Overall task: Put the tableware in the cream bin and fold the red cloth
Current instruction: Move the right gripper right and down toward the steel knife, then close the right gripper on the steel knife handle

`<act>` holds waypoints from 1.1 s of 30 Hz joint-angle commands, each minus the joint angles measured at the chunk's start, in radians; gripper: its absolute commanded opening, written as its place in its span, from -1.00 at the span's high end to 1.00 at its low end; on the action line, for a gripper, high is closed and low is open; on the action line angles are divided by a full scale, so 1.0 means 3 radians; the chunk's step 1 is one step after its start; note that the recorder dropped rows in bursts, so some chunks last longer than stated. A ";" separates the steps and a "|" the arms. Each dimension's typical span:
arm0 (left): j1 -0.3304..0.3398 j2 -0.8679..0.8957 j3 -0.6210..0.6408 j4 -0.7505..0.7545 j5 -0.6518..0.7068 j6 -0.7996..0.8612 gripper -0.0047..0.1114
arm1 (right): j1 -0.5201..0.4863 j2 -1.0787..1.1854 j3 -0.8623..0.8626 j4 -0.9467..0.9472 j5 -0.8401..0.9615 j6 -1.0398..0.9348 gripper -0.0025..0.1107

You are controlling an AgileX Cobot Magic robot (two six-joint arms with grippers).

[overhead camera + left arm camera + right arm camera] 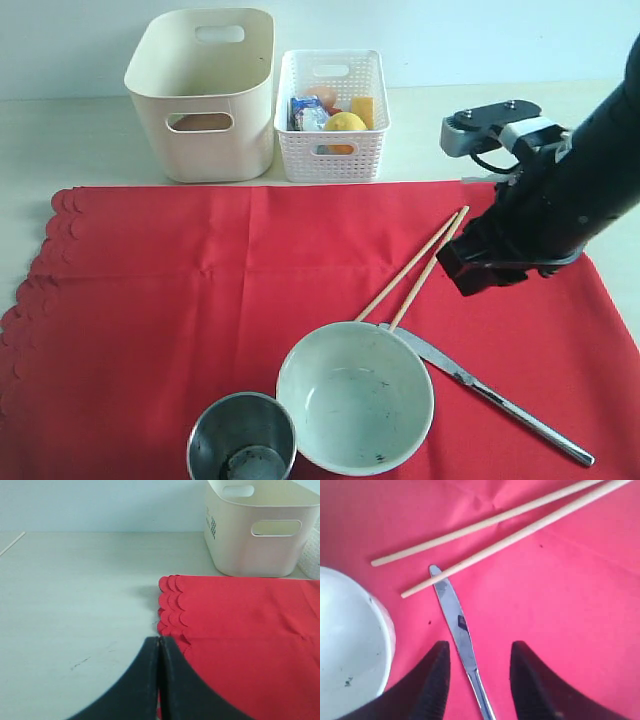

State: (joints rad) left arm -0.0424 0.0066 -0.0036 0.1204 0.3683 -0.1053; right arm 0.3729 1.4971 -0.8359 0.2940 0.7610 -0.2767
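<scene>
I can see one chopstick's end [393,328] lying across the knife's tip [470,380], so when I lift, the knife will push that chopstick toward the other and come free.
The red cloth [180,290] lies flat with its scalloped edge at the left. On it are two wooden chopsticks [420,265], a steel knife [500,400], a pale green bowl [355,395] and a steel cup [242,440]. The cream bin [200,95] stands behind the cloth. My right gripper [479,647] hovers open over the knife [457,625], whose blade lies between the fingers, with the chopsticks [490,540] beyond and the bowl [350,640] beside it. My left gripper [159,640] is shut on nothing, over the table at the cloth's scalloped edge [172,615].
A white perforated basket [330,115] with food items stands right of the cream bin [260,535]. Something brown shows through the bin's front handle cut-out [200,122]. Bare pale table [75,595] lies left of the cloth. The right arm [560,210] hangs over the cloth's right part.
</scene>
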 commanded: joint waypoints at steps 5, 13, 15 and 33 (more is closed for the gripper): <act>0.0010 -0.0022 0.0012 0.0000 -0.0016 -0.0009 0.92 | -0.0006 -0.0321 0.0338 -0.0073 0.0221 -0.0033 0.34; 0.0010 -0.0022 0.0012 0.0000 -0.0016 -0.0015 0.92 | -0.0006 -0.0326 0.0627 0.0198 0.0197 -0.0622 0.34; 0.0010 -0.0022 0.0012 0.0000 -0.0016 -0.0015 0.92 | -0.0006 -0.0326 0.0737 0.0374 0.0099 -0.1151 0.34; 0.0010 -0.0022 0.0012 0.0000 -0.0016 -0.0015 0.92 | -0.0006 0.0285 0.1036 0.0507 -0.0716 -0.2241 0.26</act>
State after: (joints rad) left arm -0.0424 0.0066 -0.0036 0.1204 0.3683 -0.1053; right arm 0.3729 1.5636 -0.5301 0.4389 0.5601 -0.9388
